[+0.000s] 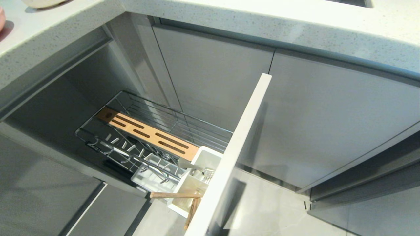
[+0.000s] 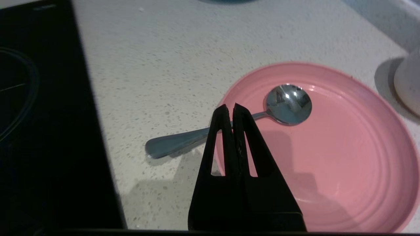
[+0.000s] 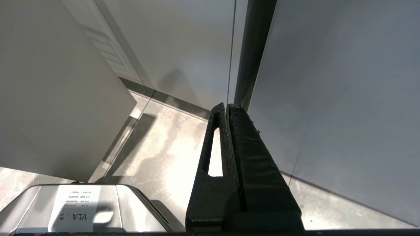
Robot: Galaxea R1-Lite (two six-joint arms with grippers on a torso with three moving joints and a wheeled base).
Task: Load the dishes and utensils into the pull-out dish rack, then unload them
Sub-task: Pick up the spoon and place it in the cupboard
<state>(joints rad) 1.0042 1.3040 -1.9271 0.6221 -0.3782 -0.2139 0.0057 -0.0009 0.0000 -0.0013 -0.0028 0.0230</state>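
Observation:
I should turn my left gripper in line with the spoon's handle (image 2: 198, 136) and open it before I take the handle, because the handle lies crosswise under my left gripper's closed fingers.
In the left wrist view my left gripper (image 2: 230, 107) is shut and empty, hovering over the neck of the grey metal spoon (image 2: 288, 105). The spoon's head rests in the salmon-pink plate (image 2: 344, 157), and its handle reaches out over the rim onto the speckled counter. The white bowl (image 2: 408, 85) stands just past the plate. In the head view the pull-out dish rack (image 1: 170, 121) is drawn out, and the wooden chopsticks (image 1: 177, 195) stick out of its white caddy (image 1: 205, 160). My right gripper (image 3: 226, 105) is shut and parked low beside the cabinet doors.
A black glass hob (image 2: 42, 124) borders the counter beside the spoon. The rack's tall pale front panel (image 1: 239, 144) juts out over the floor. Grey cabinet doors (image 1: 321, 118) stand behind it. Neither arm shows in the head view. The robot's base (image 3: 82, 206) sits under the right gripper.

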